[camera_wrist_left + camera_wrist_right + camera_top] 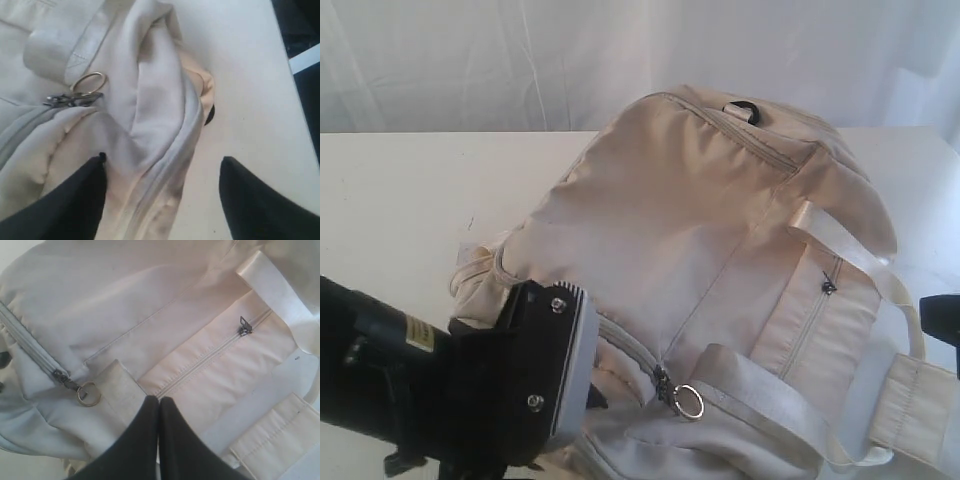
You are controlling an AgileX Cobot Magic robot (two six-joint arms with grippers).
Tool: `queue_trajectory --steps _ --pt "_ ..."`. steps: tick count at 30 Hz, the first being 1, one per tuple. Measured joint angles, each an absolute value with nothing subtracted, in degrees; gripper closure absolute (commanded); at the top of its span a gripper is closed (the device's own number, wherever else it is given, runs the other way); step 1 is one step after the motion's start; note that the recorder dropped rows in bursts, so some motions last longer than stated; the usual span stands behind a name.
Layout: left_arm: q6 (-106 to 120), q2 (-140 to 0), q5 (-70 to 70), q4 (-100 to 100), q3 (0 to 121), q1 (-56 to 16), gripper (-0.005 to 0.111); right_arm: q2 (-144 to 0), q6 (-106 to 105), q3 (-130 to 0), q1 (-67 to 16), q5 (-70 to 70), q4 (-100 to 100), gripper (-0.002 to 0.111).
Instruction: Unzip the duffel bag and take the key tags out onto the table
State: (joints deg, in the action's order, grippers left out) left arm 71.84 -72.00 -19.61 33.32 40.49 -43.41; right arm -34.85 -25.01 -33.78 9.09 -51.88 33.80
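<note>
Zip tracks (760, 146) can be seen at both ends of the duffel bag, so the metal ring (689, 401) will go around a corner when I pull it.
The beige duffel bag (720, 260) lies across the white table (390, 200). Its main zip is closed, and the slider with a metal ring (688, 400) sits at the near end. My left gripper (165, 160) is open. Its two black fingers straddle a fold of bag fabric (150, 125) at the bag's end, without pinching it. The same ring pull (90, 84) lies just ahead of that gripper. My right gripper (159, 400) hovers shut over the bag's side, empty, near a webbing strap (117, 390). The key tags are hidden.
A side pocket with its own closed zip (244, 327) faces the right gripper. Pale straps (920, 400) trail off the bag at the near right. The left arm's bulk (440, 390) fills the near left corner. Bare tabletop (250, 75) lies beside the bag's end.
</note>
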Motion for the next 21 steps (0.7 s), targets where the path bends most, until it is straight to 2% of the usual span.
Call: queue_trajectory --steps 3,9,16,21 --pt "72.18 -74.16 -18.85 33.41 39.77 -43.77 0.057 -34.85 -25.01 -33.78 9.09 -51.88 33.8 0.108" --pt "71.23 -75.37 -17.23 30.53 39.45 -43.77 0.105 -34.85 -25.01 -33.78 9.09 -52.28 33.8 0.108" --pt "63.09 -75.37 -18.49 22.14 39.45 -43.8 0.107 -35.26 -25.01 -34.15 9.09 -53.56 33.8 0.108" --pt "53.78 -75.37 -25.99 5.97 39.67 -43.8 0.107 -40.21 -25.01 -37.37 9.09 -59.25 33.8 0.108"
